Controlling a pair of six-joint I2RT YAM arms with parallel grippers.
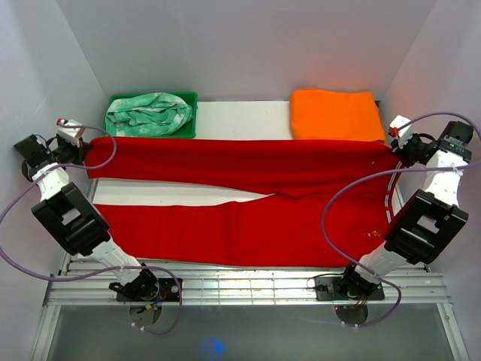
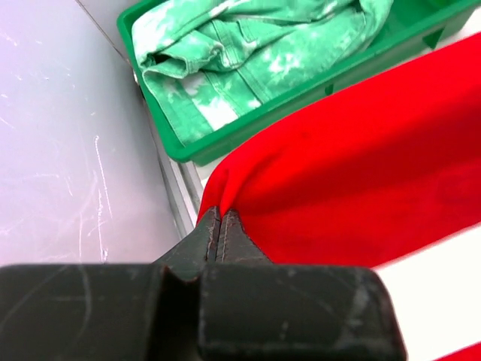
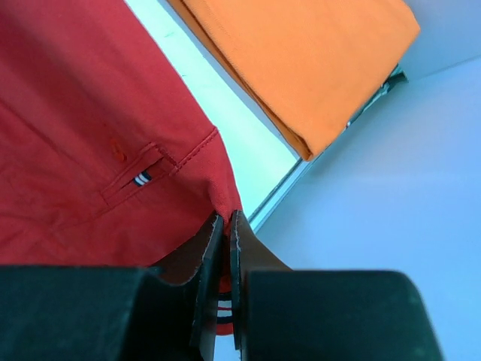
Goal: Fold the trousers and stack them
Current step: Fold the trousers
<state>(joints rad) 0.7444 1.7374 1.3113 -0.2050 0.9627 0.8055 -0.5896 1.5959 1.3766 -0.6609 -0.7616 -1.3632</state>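
The far leg lies stretched out straight along the green bin's front edge (image 1: pixel 152 138). Next, my left gripper pulls it toward me and puts it over the near leg (image 1: pixel 169 232).
The bright red trousers (image 1: pixel 248 199) lie spread across the table, waist at the right, two legs running left. My left gripper (image 1: pixel 81 147) is shut on the end of the far leg at the table's left edge; in the left wrist view the gripper (image 2: pixel 219 214) pinches a fold of red cloth (image 2: pixel 361 173). My right gripper (image 1: pixel 396 145) is shut on the far waist corner at the right edge; in the right wrist view the gripper (image 3: pixel 226 219) clamps the waistband of the trousers (image 3: pixel 83 128) beside a back pocket.
A green bin (image 1: pixel 189 105) holding mint green and white patterned cloth (image 1: pixel 148 113) stands at the back left, also in the left wrist view (image 2: pixel 248 128). A folded orange cloth (image 1: pixel 334 114) lies at the back right, seen too from the right wrist (image 3: pixel 301 53). White walls close both sides.
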